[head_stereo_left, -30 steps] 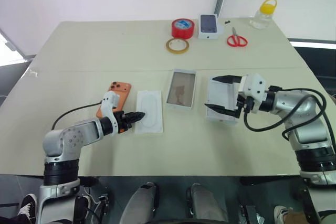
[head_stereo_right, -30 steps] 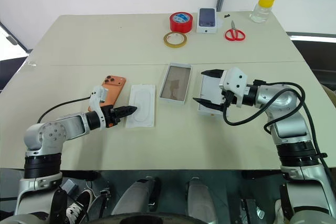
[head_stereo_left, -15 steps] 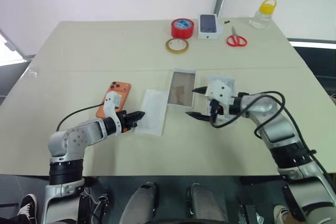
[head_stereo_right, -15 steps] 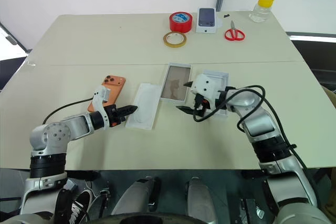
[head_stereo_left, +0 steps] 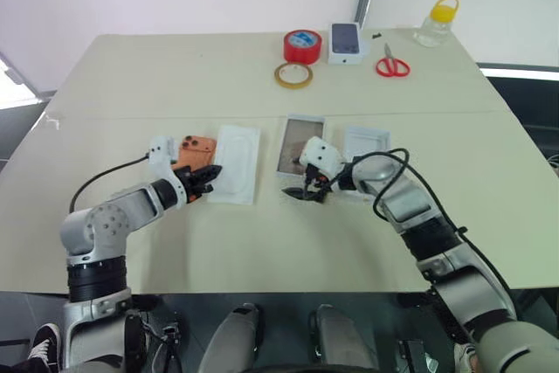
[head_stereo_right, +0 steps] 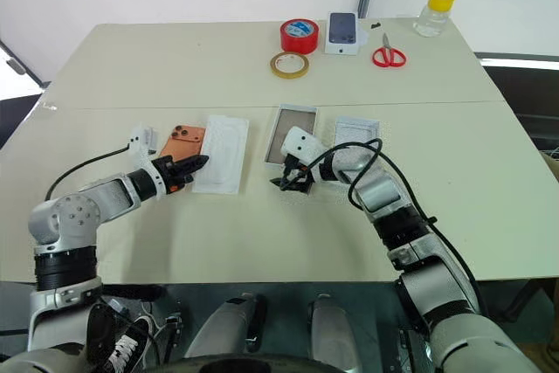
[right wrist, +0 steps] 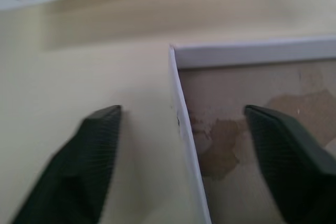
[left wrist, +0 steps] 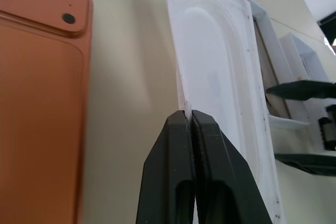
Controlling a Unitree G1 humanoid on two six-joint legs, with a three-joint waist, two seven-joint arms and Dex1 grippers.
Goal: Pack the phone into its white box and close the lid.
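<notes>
The card will cover the box's bottom under the orange phone when I lower the phone, because the flat white card matches the box's long shape.
The orange phone lies back up on the table, left of a flat white card with an oval outline. My left gripper is shut on the card's left edge, just right of the phone. The white box, with a brownish floor, lies open in the middle. The white lid rests to its right. My right gripper is open at the box's near end. One of its fingers is outside the box's side wall and the other is over the floor.
Along the table's far edge stand a red tape roll, a tan tape ring, a small box with a phone picture, red scissors and a yellow-capped bottle.
My left gripper shut on the card and drew it toward the phone. My right gripper swung left from over the lid down to the box's near end, jaws narrowing.
</notes>
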